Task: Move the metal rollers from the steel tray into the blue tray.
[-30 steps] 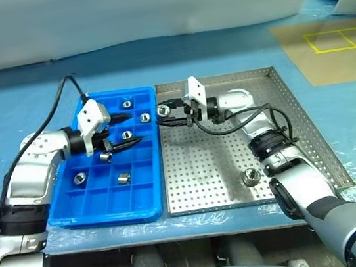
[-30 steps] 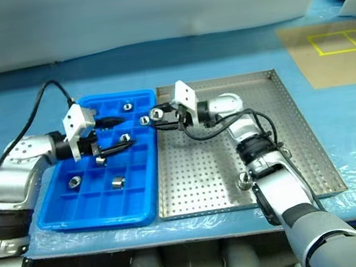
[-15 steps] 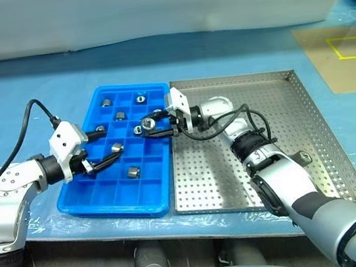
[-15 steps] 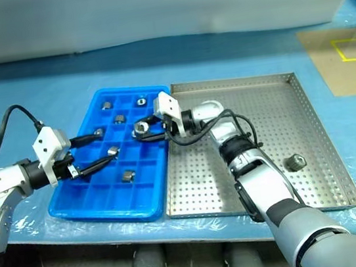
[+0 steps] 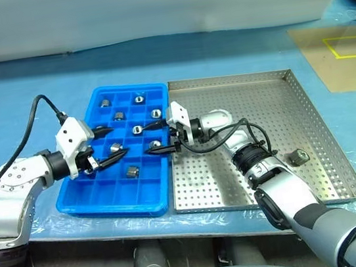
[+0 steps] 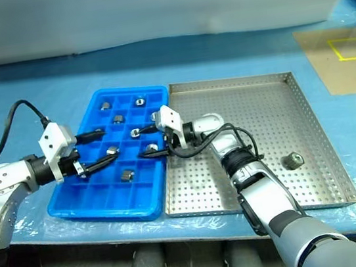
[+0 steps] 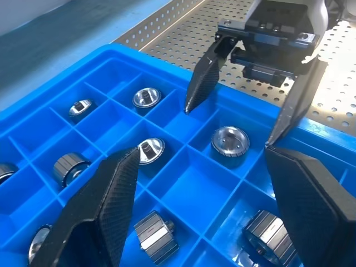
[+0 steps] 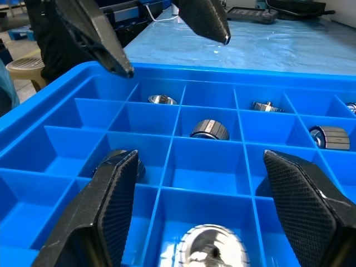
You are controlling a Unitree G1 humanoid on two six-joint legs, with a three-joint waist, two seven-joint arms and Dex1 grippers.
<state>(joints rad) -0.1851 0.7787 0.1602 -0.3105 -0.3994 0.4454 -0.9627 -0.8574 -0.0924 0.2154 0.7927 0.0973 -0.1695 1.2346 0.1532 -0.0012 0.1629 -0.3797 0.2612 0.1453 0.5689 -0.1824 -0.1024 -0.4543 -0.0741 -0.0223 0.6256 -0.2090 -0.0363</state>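
Observation:
My arm (image 5: 260, 167) should be hiding another roller behind it, because it crosses the steel tray's bottom next to the metal roller (image 5: 298, 156).
The blue tray (image 5: 83, 193) lies left of the steel tray (image 5: 250, 83), and several metal rollers rest in its compartments. My right gripper (image 5: 147, 141) reaches across the blue tray's right side, open, with a roller (image 8: 208, 245) lying loose in the compartment beneath its fingers. From the other side my left gripper (image 5: 119, 140) hovers over the tray's middle, open and empty, facing the right one. Another roller (image 5: 115, 147) sits in the tray below it. One roller (image 5: 297, 156) remains on the steel tray's perforated floor near its right rim.
Both trays sit on a table covered in blue plastic sheet (image 5: 14, 97). A black cable (image 5: 30, 121) loops from my left arm over the sheet. A brown patch with yellow lines (image 5: 345, 50) lies far right.
My right gripper sank toward the blue tray and opened, and the roller it carried now lies in a compartment. The left gripper stayed open. The camera view shifted.

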